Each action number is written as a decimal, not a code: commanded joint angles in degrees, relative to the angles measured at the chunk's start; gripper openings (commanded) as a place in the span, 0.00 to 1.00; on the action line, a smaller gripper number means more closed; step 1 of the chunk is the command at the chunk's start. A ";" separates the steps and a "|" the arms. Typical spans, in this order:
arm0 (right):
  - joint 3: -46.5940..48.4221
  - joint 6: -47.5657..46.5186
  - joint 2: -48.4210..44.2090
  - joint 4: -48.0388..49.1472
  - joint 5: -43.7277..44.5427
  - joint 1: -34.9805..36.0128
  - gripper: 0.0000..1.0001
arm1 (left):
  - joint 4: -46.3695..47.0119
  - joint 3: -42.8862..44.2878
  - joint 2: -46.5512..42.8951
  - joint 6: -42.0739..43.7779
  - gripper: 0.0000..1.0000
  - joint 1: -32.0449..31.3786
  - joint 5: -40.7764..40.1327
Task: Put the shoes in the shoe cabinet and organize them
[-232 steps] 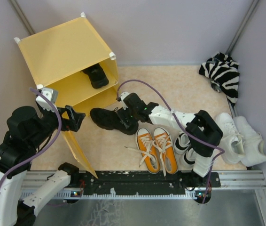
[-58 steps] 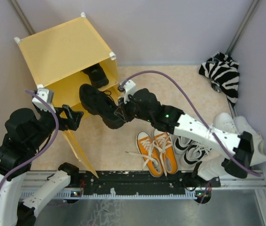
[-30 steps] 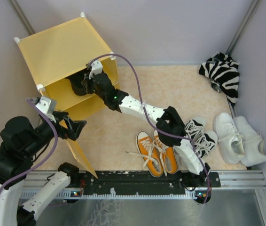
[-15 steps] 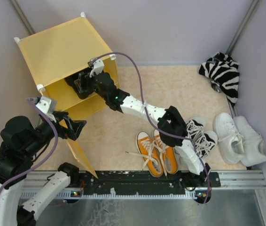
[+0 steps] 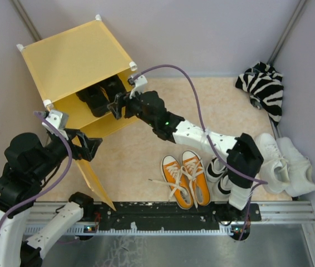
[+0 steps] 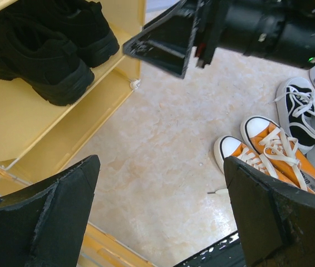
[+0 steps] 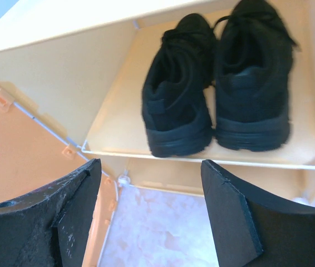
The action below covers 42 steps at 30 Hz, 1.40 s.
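Note:
I can see the orange sneakers (image 5: 183,177) lying side by side with their inner walls together, so I should go on moving my right gripper toward those walls (image 5: 193,194) until it closes on both.
The yellow shoe cabinet (image 5: 74,58) stands at the far left with its door panel (image 5: 93,181) swung open. Both chunky black shoes (image 5: 99,93) sit side by side on its inner shelf, and they also show in the right wrist view (image 7: 216,78) and the left wrist view (image 6: 40,47). My right gripper (image 5: 117,105) is open and empty just outside the shelf front (image 7: 152,214). My left gripper (image 5: 89,146) is open and empty above the floor by the door (image 6: 163,217). Orange sneakers (image 5: 186,177), black-and-white sneakers (image 5: 217,173) and white sneakers (image 5: 285,161) lie on the floor.
A zebra-striped cloth bundle (image 5: 264,86) lies at the far right corner. The right arm (image 5: 202,136) stretches across the floor above the black-and-white pair. The lower cabinet compartment (image 7: 213,175) shows below the shelf. Grey walls close in the sides and back.
My right gripper has let go of the second black shoe on the shelf and drawn back out of the cabinet. The left arm has shifted slightly.

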 commanded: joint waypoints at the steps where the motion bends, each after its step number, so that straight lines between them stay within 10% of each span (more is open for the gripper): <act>1: -1.50 -2.31 -6.80 -10.09 6.11 -3.36 0.71 | -0.61 0.14 0.61 -0.65 0.99 -0.08 -1.35; 18: -26.17 8.50 -39.52 -61.30 5.16 -4.00 0.66 | 1.76 1.07 3.43 1.82 0.99 -0.11 -5.63; 42: -43.48 31.84 -48.94 -69.29 3.74 12.52 0.55 | 10.05 -4.32 -0.12 -0.13 0.99 -0.12 -5.30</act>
